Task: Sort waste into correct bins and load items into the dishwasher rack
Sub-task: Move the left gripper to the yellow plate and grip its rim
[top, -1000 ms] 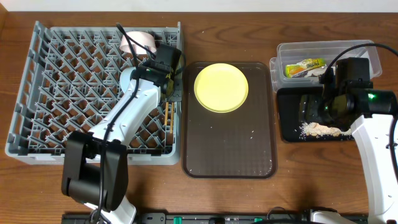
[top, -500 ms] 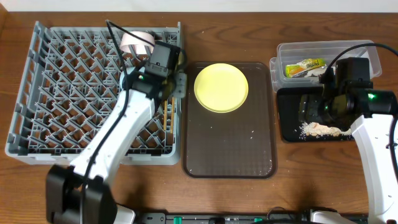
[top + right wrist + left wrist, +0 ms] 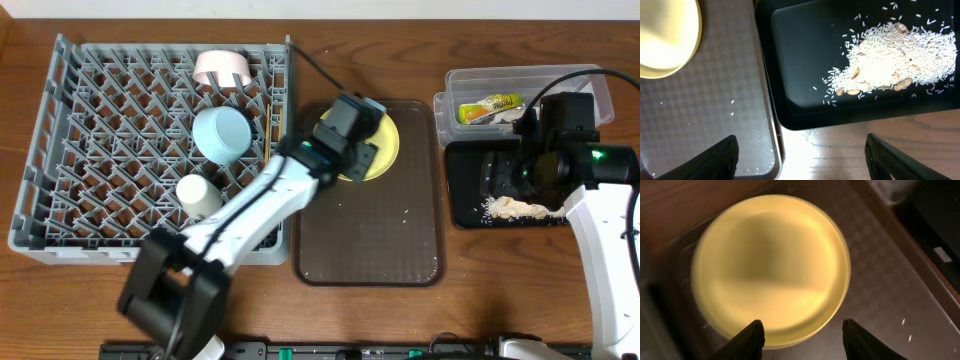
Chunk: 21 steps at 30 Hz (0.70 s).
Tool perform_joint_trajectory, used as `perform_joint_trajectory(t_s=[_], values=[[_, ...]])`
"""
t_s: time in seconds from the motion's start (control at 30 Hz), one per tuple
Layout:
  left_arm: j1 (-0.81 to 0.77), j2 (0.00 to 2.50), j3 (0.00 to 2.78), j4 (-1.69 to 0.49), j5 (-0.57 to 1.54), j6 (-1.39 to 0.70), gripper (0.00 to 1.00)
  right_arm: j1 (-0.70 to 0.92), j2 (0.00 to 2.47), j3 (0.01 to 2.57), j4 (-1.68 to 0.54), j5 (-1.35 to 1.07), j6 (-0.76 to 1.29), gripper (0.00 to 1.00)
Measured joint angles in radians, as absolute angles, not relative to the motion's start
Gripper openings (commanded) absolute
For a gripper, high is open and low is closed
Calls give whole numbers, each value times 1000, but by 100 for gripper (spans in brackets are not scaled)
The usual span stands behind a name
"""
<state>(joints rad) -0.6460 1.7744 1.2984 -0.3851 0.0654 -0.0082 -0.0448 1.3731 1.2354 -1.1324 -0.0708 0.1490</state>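
Observation:
The yellow-green plate's near rim (image 3: 812,331) sits in line with my open fingers' gap, so my left gripper should keep descending until they straddle that rim (image 3: 374,176), then close.
The yellow-green plate (image 3: 388,150) (image 3: 770,265) lies on the brown serving tray (image 3: 370,235). My left gripper (image 3: 358,146) (image 3: 802,331) hovers over its near rim, open, with nothing between the fingers. The grey dishwasher rack (image 3: 90,150) holds a whitish-pink bowl (image 3: 220,68), a light blue bowl (image 3: 222,133) and a small white cup (image 3: 199,195). The snack wrapper (image 3: 490,107) lies in the clear tub (image 3: 560,82). Rice scraps (image 3: 515,207) (image 3: 895,55) sit in the black tray (image 3: 465,200) (image 3: 800,65). My right gripper (image 3: 497,175) (image 3: 800,152) stands open above that tray's near edge, empty.
A few rice grains (image 3: 405,212) are scattered on the brown serving tray. In the right wrist view the tray's corner (image 3: 771,150) almost meets the black tray, with bare wooden table (image 3: 840,155) between them. My left arm (image 3: 250,210) crosses the rack's right edge.
My left arm has swung right from the rack's right edge to above the plate, and its jaws have opened wider. The blue bowl and cup have come into view. The right arm has not moved.

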Motion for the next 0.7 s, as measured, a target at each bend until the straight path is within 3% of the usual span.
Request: perform_joint_trajectory(t_s=[0.53, 0.7], values=[[-692, 2032, 1298, -304, 72, 24, 53, -45, 1373, 1235, -1137, -71, 149, 80], [-692, 2034, 1298, -309, 73, 26, 25, -45, 1374, 1235, -1137, -71, 149, 80]])
